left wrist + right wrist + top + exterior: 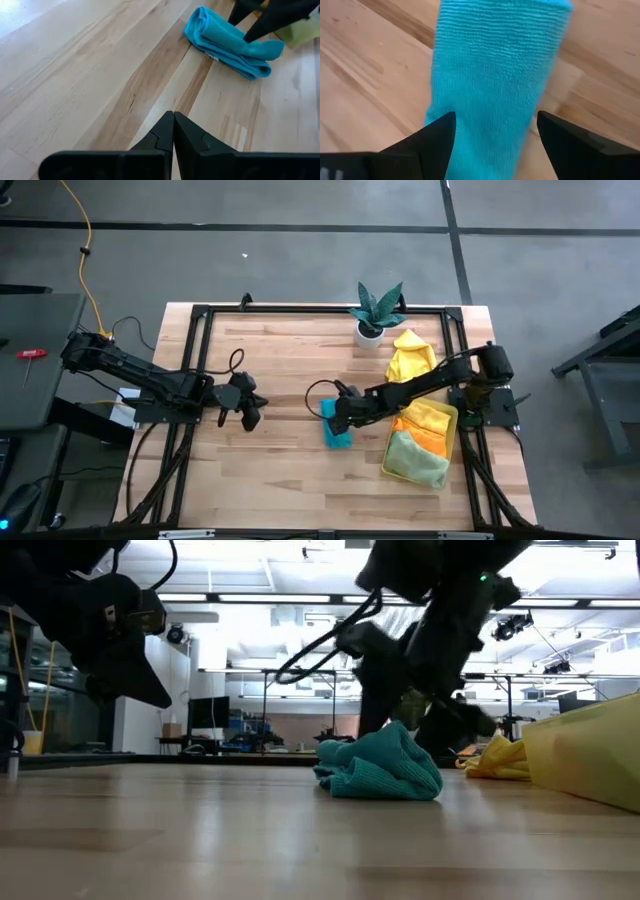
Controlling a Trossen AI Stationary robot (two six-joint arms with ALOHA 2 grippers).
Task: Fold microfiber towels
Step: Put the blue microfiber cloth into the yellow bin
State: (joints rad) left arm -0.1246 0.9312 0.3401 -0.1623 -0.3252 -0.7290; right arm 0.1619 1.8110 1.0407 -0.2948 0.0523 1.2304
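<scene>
The teal towel (338,437) lies as a narrow piece with straight long edges (492,70), so it will bunch up at the pinch and stay folded when the robot lifts it.
A teal towel (338,435) lies bunched in a loose roll on the wooden table near its middle; it also shows in the low view (380,768) and the left wrist view (230,42). My right gripper (335,416) is open just over its far end, one finger on each side of the towel (495,65); I cannot tell whether they touch it. My left gripper (252,416) is shut and empty (173,131), to the left of the towel and above the table. A yellow towel (410,358) lies crumpled on the table at the back right.
A translucent yellow tray (452,420) at the right holds orange, yellow and pale green towels (418,458). A small green plant in a white pot (374,315) stands at the far edge. Bare wood (270,470) lies in front of and left of the teal towel.
</scene>
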